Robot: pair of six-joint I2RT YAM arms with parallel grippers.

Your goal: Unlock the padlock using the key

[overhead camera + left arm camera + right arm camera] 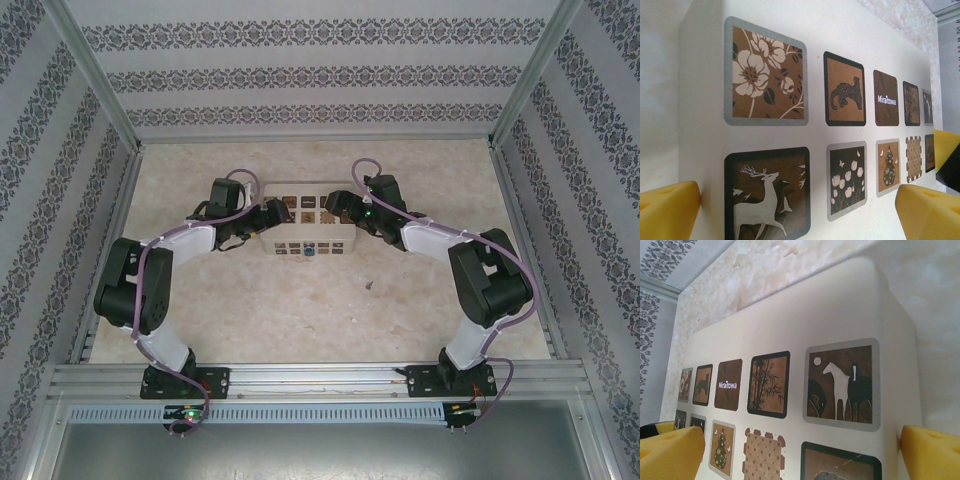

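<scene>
The key (369, 285) is clear of the cream box (345, 248), but my open right gripper is still at the box's right end, so it should finish helping to turn the box before it goes to the key.
The padlock (311, 251) is a tiny blue speck at the front face of the cream box with brown tiles (305, 232), mid-table. A thin dark sliver, the key (369, 287), lies on the table in front of the box, to the right. My left gripper (270, 214) is at the box's left end and my right gripper (339, 209) at its right end. In the left wrist view the left gripper (799, 212) is open, with yellow pads (670, 210) either side of the tiled lid (815, 30). The right gripper (800, 452) is open too, its pads (930, 452) flanking the lid (840, 305).
Patterned walls and metal frame rails (110, 110) close in the marbled table (300, 310) on three sides. The other arm's yellow fingertip (944, 144) shows at the far end of the box in the left wrist view.
</scene>
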